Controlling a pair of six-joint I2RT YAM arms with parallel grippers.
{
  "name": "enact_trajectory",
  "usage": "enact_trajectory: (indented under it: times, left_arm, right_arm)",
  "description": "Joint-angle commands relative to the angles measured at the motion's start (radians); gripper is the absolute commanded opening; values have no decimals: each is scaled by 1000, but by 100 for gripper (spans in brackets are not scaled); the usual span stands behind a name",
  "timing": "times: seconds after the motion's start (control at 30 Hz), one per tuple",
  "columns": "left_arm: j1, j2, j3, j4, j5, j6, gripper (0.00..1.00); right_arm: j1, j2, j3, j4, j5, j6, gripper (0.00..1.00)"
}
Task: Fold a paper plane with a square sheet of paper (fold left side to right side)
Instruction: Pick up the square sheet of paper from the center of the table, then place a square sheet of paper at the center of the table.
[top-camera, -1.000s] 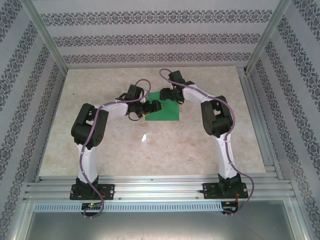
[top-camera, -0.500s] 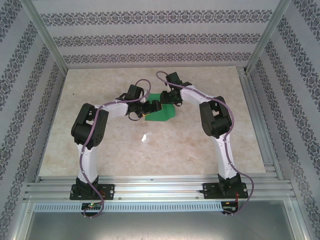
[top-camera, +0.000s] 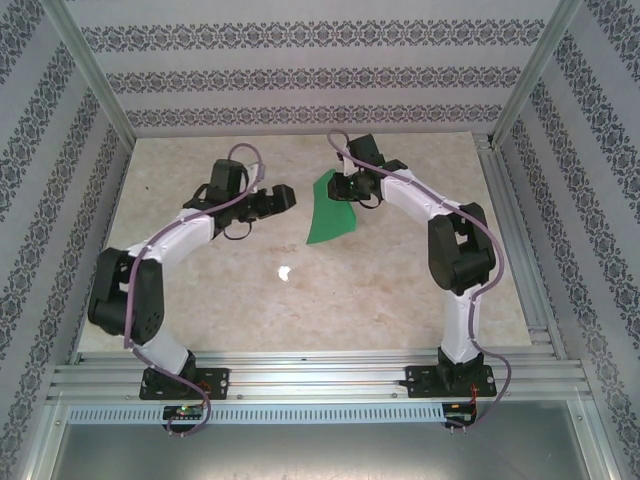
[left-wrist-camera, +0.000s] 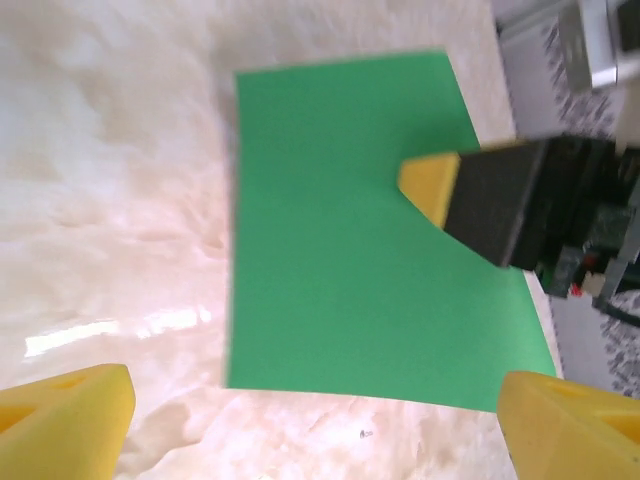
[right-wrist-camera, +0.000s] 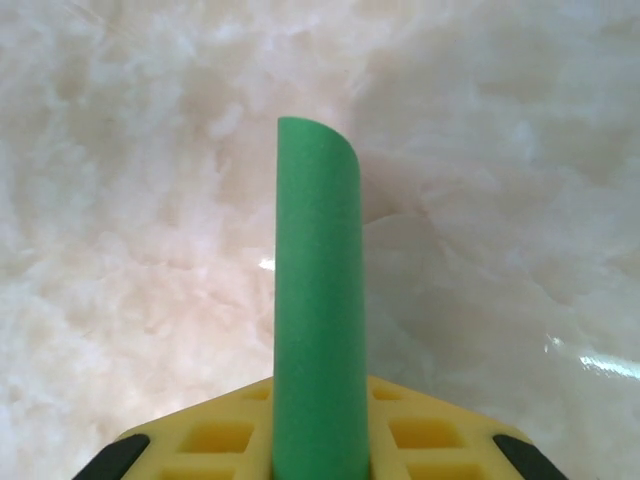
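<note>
My left gripper should stay open and keep moving toward the green sheet's free edge (top-camera: 314, 212) until its fingers are on both sides of that edge, because my right gripper is pinching the opposite edge (top-camera: 352, 207).
The square sheet of paper (top-camera: 328, 210) is bright green and stands tilted over the middle of the marble table, its right edge raised. My right gripper (top-camera: 347, 190) is shut on that right edge. In the right wrist view the sheet (right-wrist-camera: 318, 280) curves up edge-on from between the yellow pads (right-wrist-camera: 220, 440) of the right gripper (right-wrist-camera: 318, 445). In the left wrist view the sheet (left-wrist-camera: 340, 250) lies ahead, with a right finger (left-wrist-camera: 432, 185) pinching it. My left gripper (top-camera: 283, 196) hangs open to the left, apart from the paper; its yellow fingertips (left-wrist-camera: 60, 420) frame the near edge. The paper plane is out of view.
The marble table top (top-camera: 200, 290) stretches wide on all sides of the sheet. A small bright spot (top-camera: 286, 272) lies in front of it. Aluminium rails (top-camera: 512, 230) run along the right edge, and patterned walls close the back and sides.
My right gripper has shut on the sheet's right edge and lifted it, so the paper now tilts. My left arm has drawn back to the left, off the sheet.
</note>
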Motion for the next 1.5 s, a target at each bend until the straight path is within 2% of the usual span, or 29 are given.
enact_trajectory:
  times: [0.0, 0.13, 0.3, 0.43, 0.57, 0.63, 0.83, 1.1, 1.33, 1.47]
  left_arm:
    - [81, -131, -94, 36, 31, 15, 95]
    - [144, -259, -162, 123, 133, -16, 98]
    - [157, -343, -206, 331, 284, -128, 100]
    - [136, -362, -222, 522, 378, -235, 100]
    - [68, -365, -191, 600, 430, -261, 100]
    - [36, -367, -174, 644, 460, -276, 100]
    - [-51, -360, -118, 640, 472, -259, 100]
    - [-124, -336, -80, 678, 479, -257, 99]
    - [-160, -316, -47, 635, 476, -219, 92]
    - [-174, -301, -40, 645, 482, -221, 82]
  right_arm:
    - [-28, -149, -102, 69, -84, 12, 21]
    - [-58, -342, -237, 131, -143, 30, 21]
    - [-93, -608, -375, 209, -257, 86, 21]
    - [-98, -767, -431, 289, -336, 156, 21]
    - [-96, -872, -463, 416, -413, 260, 21]
    - [-93, -900, -464, 473, -444, 302, 21]
    - [-73, -920, -457, 571, -500, 393, 21]
    - [-40, -924, -442, 654, -530, 459, 21]
    - [-19, -920, -439, 691, -542, 486, 21]
    - [-14, -921, -441, 697, -542, 492, 21]
